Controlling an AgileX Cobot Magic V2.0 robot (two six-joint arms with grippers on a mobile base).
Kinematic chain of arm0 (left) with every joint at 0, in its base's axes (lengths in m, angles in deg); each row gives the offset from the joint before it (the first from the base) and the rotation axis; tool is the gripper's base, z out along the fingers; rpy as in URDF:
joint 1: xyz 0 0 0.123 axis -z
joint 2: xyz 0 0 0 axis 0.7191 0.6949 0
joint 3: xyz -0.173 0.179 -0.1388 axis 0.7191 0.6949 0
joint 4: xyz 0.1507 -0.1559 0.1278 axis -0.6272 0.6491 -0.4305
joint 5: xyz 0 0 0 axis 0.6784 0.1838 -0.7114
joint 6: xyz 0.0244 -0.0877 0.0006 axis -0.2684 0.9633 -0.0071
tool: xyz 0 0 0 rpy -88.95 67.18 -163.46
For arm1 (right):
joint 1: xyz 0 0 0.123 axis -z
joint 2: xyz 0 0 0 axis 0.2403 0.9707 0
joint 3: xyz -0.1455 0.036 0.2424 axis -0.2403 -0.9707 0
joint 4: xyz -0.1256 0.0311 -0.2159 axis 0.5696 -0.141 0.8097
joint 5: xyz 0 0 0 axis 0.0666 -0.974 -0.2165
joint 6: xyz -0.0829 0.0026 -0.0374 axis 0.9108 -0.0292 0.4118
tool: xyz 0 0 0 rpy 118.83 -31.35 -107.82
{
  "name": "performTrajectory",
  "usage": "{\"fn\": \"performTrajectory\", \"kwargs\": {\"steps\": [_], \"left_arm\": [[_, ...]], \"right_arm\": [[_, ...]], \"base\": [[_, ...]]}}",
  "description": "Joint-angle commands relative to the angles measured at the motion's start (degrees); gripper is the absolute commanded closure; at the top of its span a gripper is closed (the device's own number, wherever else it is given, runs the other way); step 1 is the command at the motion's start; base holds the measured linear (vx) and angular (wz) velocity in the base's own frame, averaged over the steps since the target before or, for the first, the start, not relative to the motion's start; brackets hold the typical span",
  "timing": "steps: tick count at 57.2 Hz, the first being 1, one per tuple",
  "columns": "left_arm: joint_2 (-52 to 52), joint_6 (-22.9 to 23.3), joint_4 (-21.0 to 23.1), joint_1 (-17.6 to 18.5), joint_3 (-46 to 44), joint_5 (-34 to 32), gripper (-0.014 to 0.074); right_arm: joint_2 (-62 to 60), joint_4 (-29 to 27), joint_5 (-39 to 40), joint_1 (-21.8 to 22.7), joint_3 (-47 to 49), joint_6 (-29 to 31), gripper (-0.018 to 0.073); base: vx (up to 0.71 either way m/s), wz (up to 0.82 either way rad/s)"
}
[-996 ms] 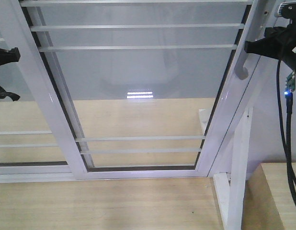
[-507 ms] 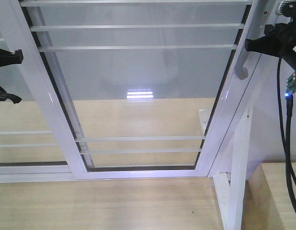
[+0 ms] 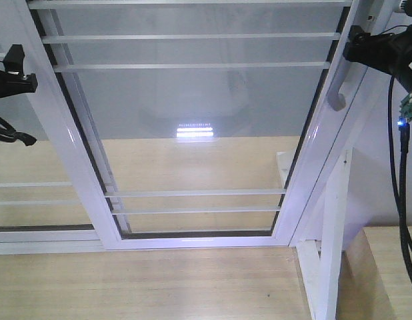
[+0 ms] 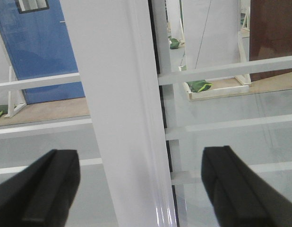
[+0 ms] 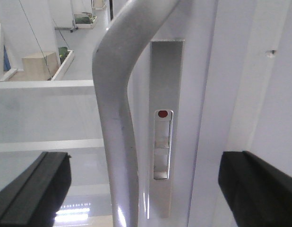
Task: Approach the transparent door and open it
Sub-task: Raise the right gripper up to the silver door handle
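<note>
The transparent door (image 3: pixel 206 160) lies partly over the second glass panel's post (image 3: pixel 88 120). The door will slide sideways across that panel when I pull on the door's handle.
The transparent door (image 3: pixel 193 100) fills the front view, a glass panel in a white frame with thin crossbars. Its curved grey handle (image 3: pixel 336 90) is on the right frame post. My right gripper (image 3: pixel 353 47) is at the handle's upper part. In the right wrist view it (image 5: pixel 143 189) is open, with its fingers (image 5: pixel 32 189) on either side of the handle (image 5: pixel 115 118) and the lock plate (image 5: pixel 163 142), not touching them. My left gripper (image 3: pixel 23 70) is at the door's left frame post. In the left wrist view it (image 4: pixel 139 189) is open around that white post (image 4: pixel 122 118).
A second white-framed glass panel without a handle (image 3: pixel 33 167) stands at the left. A white support strut (image 3: pixel 333 233) and a wooden box (image 3: pixel 386 267) stand at the lower right. Black cables (image 3: pixel 399 167) hang from the right arm. The wooden floor (image 3: pixel 159 280) lies before the door.
My right gripper has risen along the handle and moved slightly right. My left gripper has moved a little right, towards the left post. The door has not moved.
</note>
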Motion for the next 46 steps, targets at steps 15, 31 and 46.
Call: {"fn": "performTrajectory", "kwargs": {"steps": [15,31,46], "left_arm": [[-1.56,0.49,-0.12,0.31,-1.93,-5.76,-0.0029],[-1.56,0.49,-0.17,0.31,-1.93,-5.76,0.0014],[-1.56,0.49,-0.17,0.31,-1.93,-5.7,0.0014]], "right_arm": [[3.44,11.75,14.1,0.28,2.03,-8.06,-0.0081],[9.5,11.29,15.34,0.28,7.13,-7.83,-0.0046],[14.4,11.29,14.67,0.28,13.53,-7.78,-0.0034]], "base": [[0.0,0.0],[0.0,0.0],[0.0,0.0]]}}
